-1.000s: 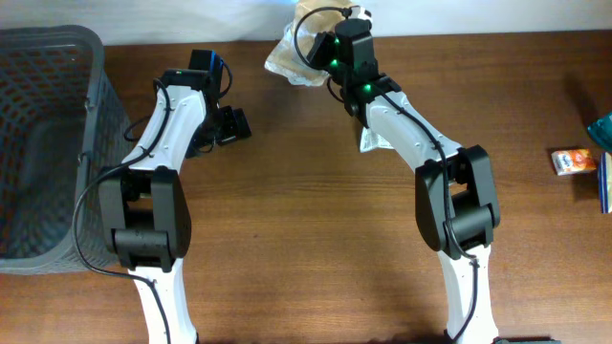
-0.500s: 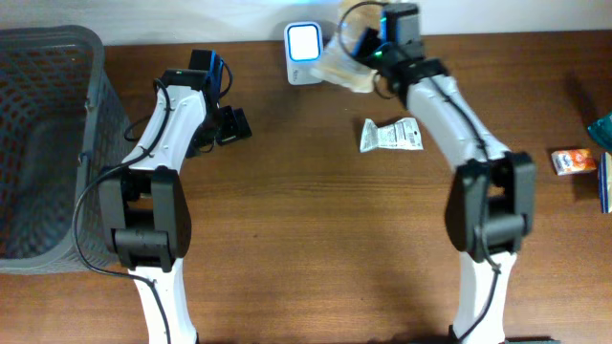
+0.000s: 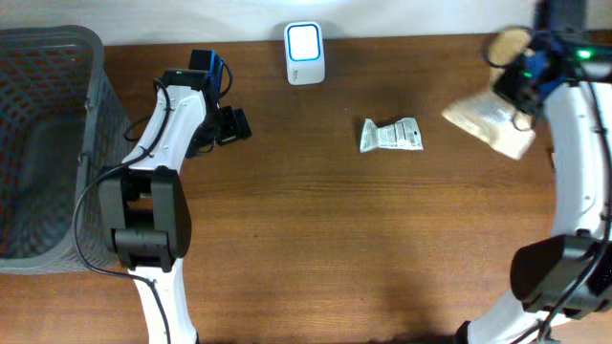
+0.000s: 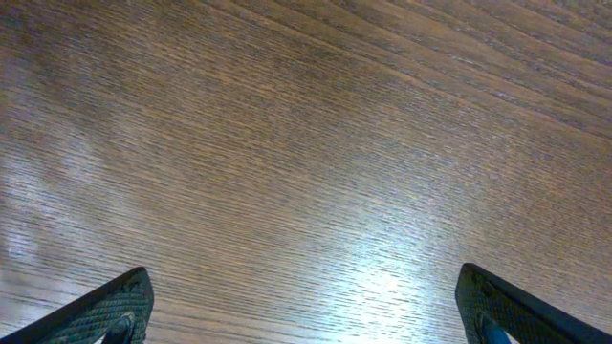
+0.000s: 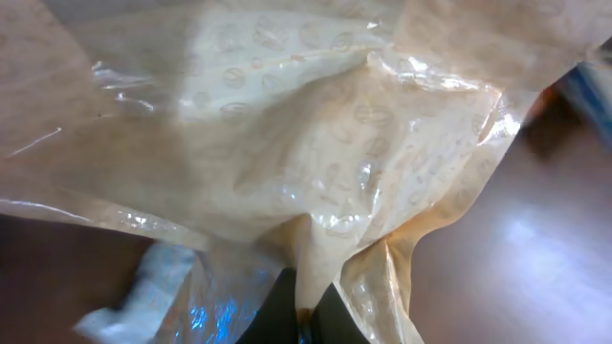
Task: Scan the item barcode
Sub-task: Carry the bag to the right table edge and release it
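The tan packet (image 3: 486,120) hangs clear of the small white packet, so the robot's right gripper should keep moving toward the packets at the table's side edge and let go beside them.
A crumpled tan plastic packet (image 3: 488,121) hangs over the table's right side, and it fills the right wrist view (image 5: 287,143). My right gripper (image 3: 519,84) is shut on a fold of it, its dark fingertips (image 5: 304,315) pinching the film. The white barcode scanner (image 3: 305,54) stands lit at the back centre, far to the left of the packet. My left gripper (image 3: 230,125) is open and empty left of the scanner. In its wrist view (image 4: 306,315) only bare wood lies between the fingers.
A small white printed packet (image 3: 390,136) lies on the wood between the scanner and the held packet. A grey mesh basket (image 3: 88,105) stands at the left edge. The brown table (image 3: 316,239) stretches to the front.
My right arm has swung the tan packet from in front of the scanner to the table's right side, uncovering the scanner. The left arm has not moved.
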Robot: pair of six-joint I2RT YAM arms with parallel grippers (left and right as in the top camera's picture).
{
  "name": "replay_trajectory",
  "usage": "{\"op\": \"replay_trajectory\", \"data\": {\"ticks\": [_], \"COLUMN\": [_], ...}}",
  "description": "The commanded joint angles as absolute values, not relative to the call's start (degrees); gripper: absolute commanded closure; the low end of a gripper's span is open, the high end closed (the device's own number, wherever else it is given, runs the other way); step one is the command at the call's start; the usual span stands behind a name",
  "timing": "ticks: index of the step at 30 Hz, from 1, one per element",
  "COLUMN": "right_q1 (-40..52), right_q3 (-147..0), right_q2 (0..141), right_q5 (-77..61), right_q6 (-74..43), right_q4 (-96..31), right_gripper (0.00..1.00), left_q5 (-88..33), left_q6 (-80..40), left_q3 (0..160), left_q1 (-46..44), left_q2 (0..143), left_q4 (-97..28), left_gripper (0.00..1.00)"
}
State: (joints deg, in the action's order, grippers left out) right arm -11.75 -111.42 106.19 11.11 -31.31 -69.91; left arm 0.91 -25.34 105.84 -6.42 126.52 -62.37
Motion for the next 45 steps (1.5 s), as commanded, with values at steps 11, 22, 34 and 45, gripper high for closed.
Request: {"op": "replay_trajectory", "data": {"ticks": [11,22,34,45], "right_q1": [-40.6,-51.2,-53.4,-53.2], "right_q3": [-107.2,-91.4,-86.0,-86.6], "right_q2": [106.2,106.3,108.6,106.8], "right_q5": [12.5,13.6,16.3,9.3], "right_q6": [-43.5,-47.0,-46.8,-42.8], "right_q4": [-75.9,-57.3,-50.1,-50.5], "right_gripper": [0.96,0.96,0.31,0.10], "left_q5": [1.3,1.3,1.3,1.3], "left_q6": [-25.2,-25.2,-25.2,-25.2], "left_q3": [105.6,105.6,105.6,105.6], "left_q1": [-6.6,-6.6,-6.6,-6.6], "left_q2": [124.8,124.8,124.8,124.8], "left_q4": [-62.5,-62.4,-62.5,-62.4], "left_gripper": [0.01,0.01,0.01,0.01]}}
